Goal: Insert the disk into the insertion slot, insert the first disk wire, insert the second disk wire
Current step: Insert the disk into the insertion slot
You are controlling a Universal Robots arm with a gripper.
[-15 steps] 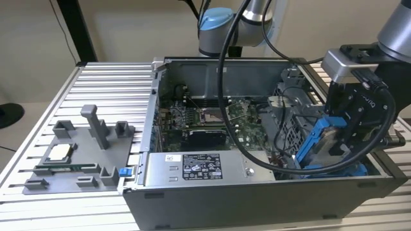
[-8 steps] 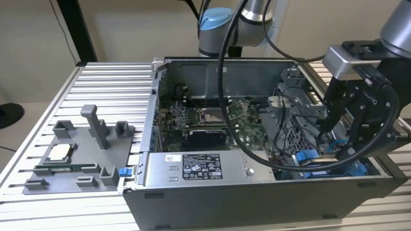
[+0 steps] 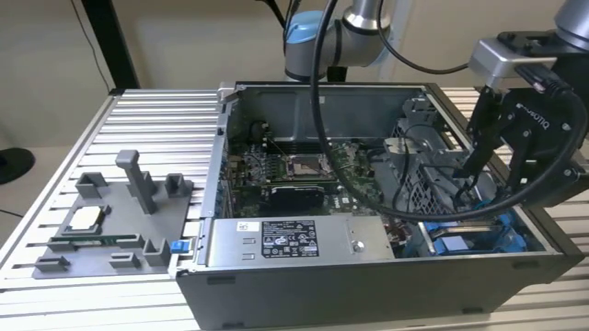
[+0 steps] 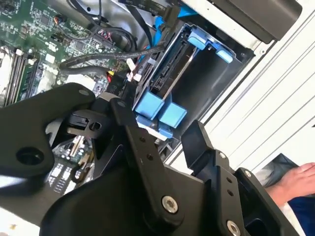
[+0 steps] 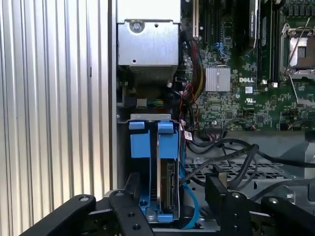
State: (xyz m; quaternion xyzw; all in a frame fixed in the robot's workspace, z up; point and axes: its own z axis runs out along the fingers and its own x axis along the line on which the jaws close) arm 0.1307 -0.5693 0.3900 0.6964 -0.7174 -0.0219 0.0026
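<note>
My gripper will carry the black disk wire (image 5: 216, 160) and it should reach the connector edge, its cable trailing curved, as a slack loop (image 5: 248, 162) lies close beside the disk.
The disk (image 5: 170, 191) stands on edge in the insertion slot (image 5: 147, 142), held in its blue carrier, with its connector edge facing up. In the second wrist view the disk (image 4: 170, 73) sits behind the slot's blue tabs (image 4: 160, 112). My gripper (image 5: 173, 181) hangs just above the slot, open, one finger on each side of the blue carriers and nothing held. From the exterior view, the gripper (image 3: 497, 172) is over the blue bay (image 3: 470, 238) at the case's right front corner. A blue flat cable (image 5: 189, 211) runs beside the disk; I cannot tell whether it is plugged in. Black wires (image 5: 236, 160) lie loose nearby.
The open computer case (image 3: 368, 289) stands on a ribbed aluminium table (image 3: 147, 117). Inside are the motherboard (image 3: 294, 172), a grey box with a sticker (image 3: 294, 241) and a perforated metal cage (image 3: 414, 183). A grey fixture (image 3: 110, 221) lies at the exterior view's left. A person's hand (image 4: 295, 182) is beside the case.
</note>
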